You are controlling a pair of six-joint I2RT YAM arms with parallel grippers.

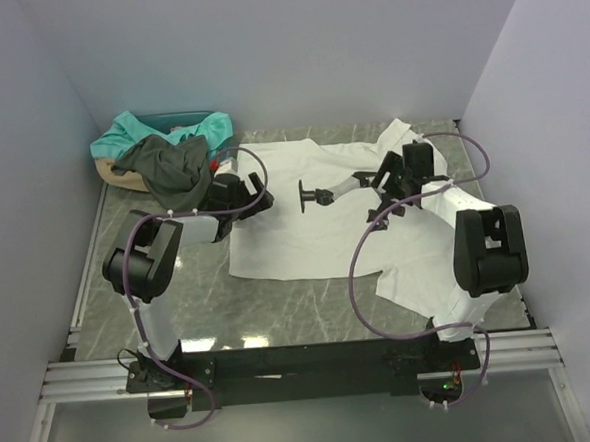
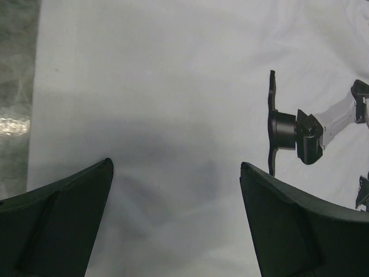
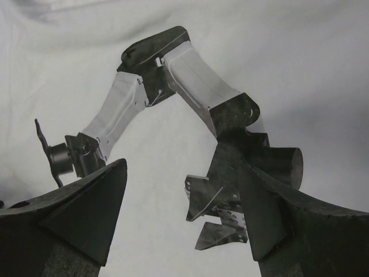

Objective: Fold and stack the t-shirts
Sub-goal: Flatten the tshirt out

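I should move my left gripper back to the near hem corner (image 1: 234, 274), pinch it and pull toward the basket's side, because the gripper is hovering over flat cloth inside the white t-shirt's edge (image 1: 262, 224).
The large white t-shirt (image 1: 296, 241) lies spread flat across the table, its black-and-grey chest print (image 1: 333, 191) near the middle. My left gripper (image 1: 256, 191) is open and empty above the shirt's left part (image 2: 144, 86), with the print (image 2: 288, 130) to its right. My right gripper (image 1: 391, 187) is open and empty just above the print (image 3: 173, 75), over white cloth (image 3: 300, 69). The left jaws (image 2: 176, 163) and right jaws (image 3: 183, 167) both stand wide apart. The dark grey shirt (image 1: 172, 168) and the teal shirt (image 1: 135, 136) lie crumpled at the back left.
The grey and teal shirts rest in and over a low basket (image 1: 107, 170) in the back left corner. Bare marbled table (image 1: 160, 309) shows left of and in front of the white shirt. White walls close in the back and both sides.
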